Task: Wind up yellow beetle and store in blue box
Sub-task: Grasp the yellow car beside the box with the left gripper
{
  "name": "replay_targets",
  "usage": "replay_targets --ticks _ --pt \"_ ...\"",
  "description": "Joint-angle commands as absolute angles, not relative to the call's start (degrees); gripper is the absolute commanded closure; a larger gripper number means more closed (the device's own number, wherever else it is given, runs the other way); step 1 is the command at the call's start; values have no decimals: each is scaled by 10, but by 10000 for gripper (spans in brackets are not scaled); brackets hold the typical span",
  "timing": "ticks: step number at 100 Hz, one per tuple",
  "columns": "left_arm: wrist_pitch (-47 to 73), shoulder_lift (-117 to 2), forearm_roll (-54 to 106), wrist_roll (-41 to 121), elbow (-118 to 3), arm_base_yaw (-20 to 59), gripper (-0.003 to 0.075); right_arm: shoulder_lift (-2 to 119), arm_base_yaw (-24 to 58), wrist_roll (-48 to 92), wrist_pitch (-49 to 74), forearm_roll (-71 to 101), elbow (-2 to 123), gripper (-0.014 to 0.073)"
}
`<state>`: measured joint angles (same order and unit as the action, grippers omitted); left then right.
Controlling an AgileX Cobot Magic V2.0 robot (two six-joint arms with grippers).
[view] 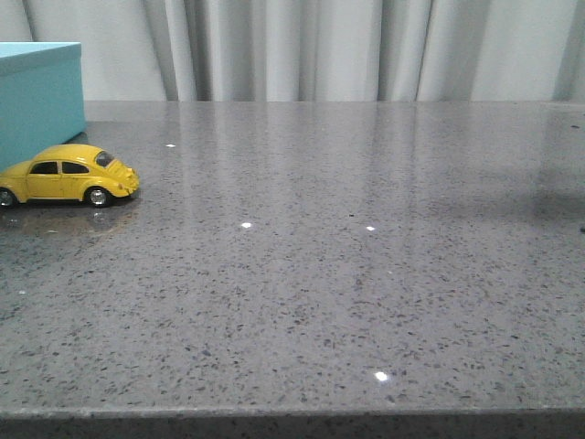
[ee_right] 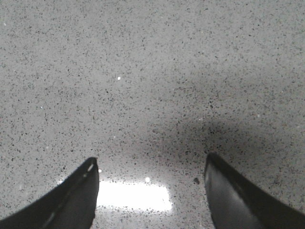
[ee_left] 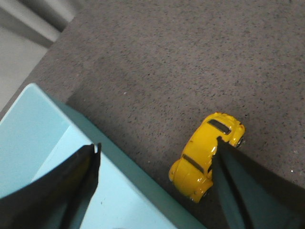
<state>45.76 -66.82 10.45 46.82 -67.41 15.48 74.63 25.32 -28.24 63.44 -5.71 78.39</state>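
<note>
The yellow beetle is standing upright and clear of the blue box's side. My left gripper should keep going toward the beetle's roof until the fingers are on both sides of it.
The yellow beetle stands on its wheels on the grey speckled table at the far left, just in front of the blue box. In the left wrist view the beetle lies beside the box's rim, and the box's pale inside shows. My left gripper is open and empty, held above the box edge, with one finger covering part of the car. My right gripper is open and empty over bare table. Neither gripper shows in the front view.
Grey curtains hang behind the table's far edge. The table's front edge runs along the bottom of the front view. A bright light reflection lies on the table between the right fingers.
</note>
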Motion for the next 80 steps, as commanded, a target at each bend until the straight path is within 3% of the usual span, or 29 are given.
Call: replay_targets --ticks 1,26,80 --pt "457 -704 111 501 -738 173 232 726 253 -276 605 -64 798 116" --pt "486 -804 110 574 -811 198 235 726 253 -275 605 -64 798 116" --pt "559 -905 128 592 -812 200 236 726 253 -274 605 -64 798 116"
